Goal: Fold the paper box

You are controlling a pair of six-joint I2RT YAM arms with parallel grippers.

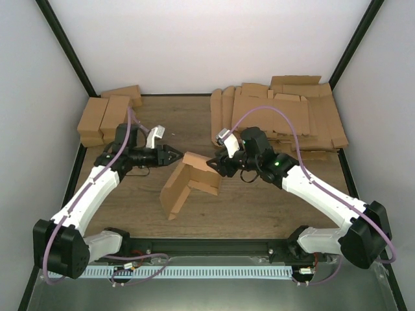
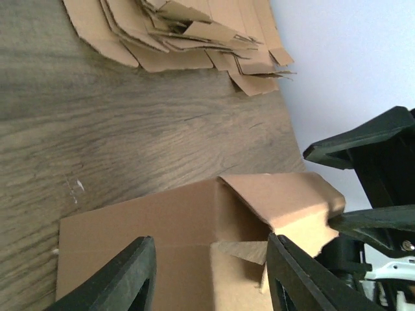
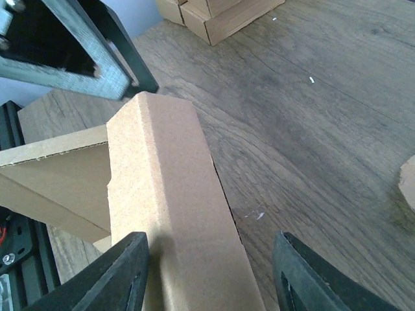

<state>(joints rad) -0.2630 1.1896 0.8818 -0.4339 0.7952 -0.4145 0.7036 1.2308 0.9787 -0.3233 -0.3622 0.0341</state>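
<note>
The box's folded flap gapes away [image 2: 244, 217] from the box's raised side, so next my left gripper steadies the box's corner [image 2: 213, 245] while my right gripper presses the flap closed.
The paper box [image 1: 191, 181] is a partly folded brown sheet standing at the middle of the table, one wall raised and a flap folded at its far right end. My left gripper [image 1: 176, 154] is open just left of the box's far end. In the left wrist view its jaws [image 2: 209, 238] stand wide apart with the box [image 2: 162, 233] just ahead of them. My right gripper [image 1: 217, 165] is open at the box's right end. In the right wrist view [image 3: 211, 236] the folded flap [image 3: 168, 194] lies between the spread jaws, nearer the left finger.
A heap of flat cardboard blanks [image 1: 285, 110] lies at the back right and also shows in the left wrist view [image 2: 181, 32]. Finished boxes [image 1: 107, 116] stand at the back left, also in the right wrist view [image 3: 220, 13]. Grey walls enclose the table.
</note>
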